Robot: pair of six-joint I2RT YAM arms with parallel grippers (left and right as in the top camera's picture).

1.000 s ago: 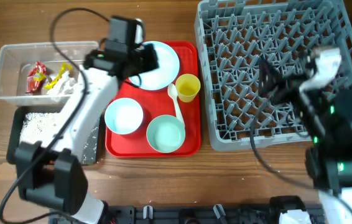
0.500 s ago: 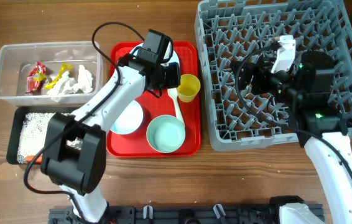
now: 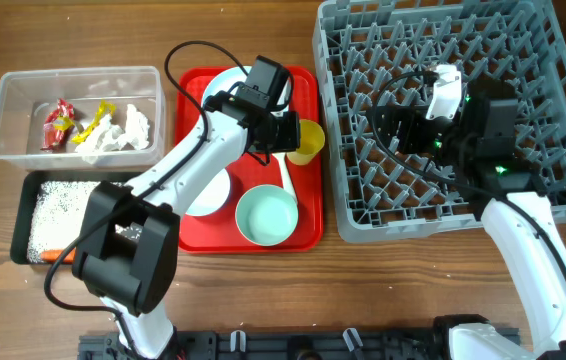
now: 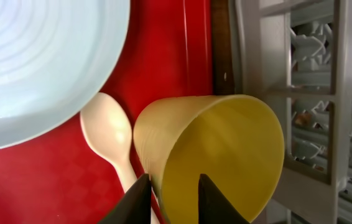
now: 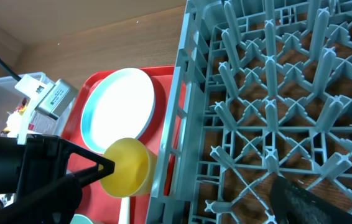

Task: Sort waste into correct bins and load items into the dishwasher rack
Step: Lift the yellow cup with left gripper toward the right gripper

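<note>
The robot's left gripper straddles the yellow cup's rim (image 4: 166,163), so it should pick up the cup and hold out the cup's base (image 4: 142,127) to the empty right gripper by the rack.
A small yellow cup (image 3: 307,140) stands upright on the red tray (image 3: 308,232), close to the grey dishwasher rack (image 3: 523,30). My left gripper (image 4: 173,199) is closing on the cup (image 4: 226,143) wall, one finger outside and one inside the mouth. The white spoon (image 3: 285,172) lies beside it. The pale-blue plate (image 3: 225,84) sits at the tray's back. One bowl (image 3: 266,216) is at the front, another bowl (image 3: 209,195) is partly under my arm. My right gripper (image 3: 391,130) hangs open over the rack with nothing in it; both dark fingers (image 5: 313,199) show in its wrist view.
At the left, a clear bin (image 3: 23,82) holds red and yellow wrappers (image 3: 60,124) and white tissue (image 3: 123,130). Below it a black bin (image 3: 21,238) holds rice (image 3: 58,205) and an orange carrot (image 3: 56,254). The rack's upright pegs (image 5: 269,93) fill the right side.
My left arm has swung right from the plate to the cup, and its jaws have parted around the cup's wall. My right arm has moved left over the rack.
</note>
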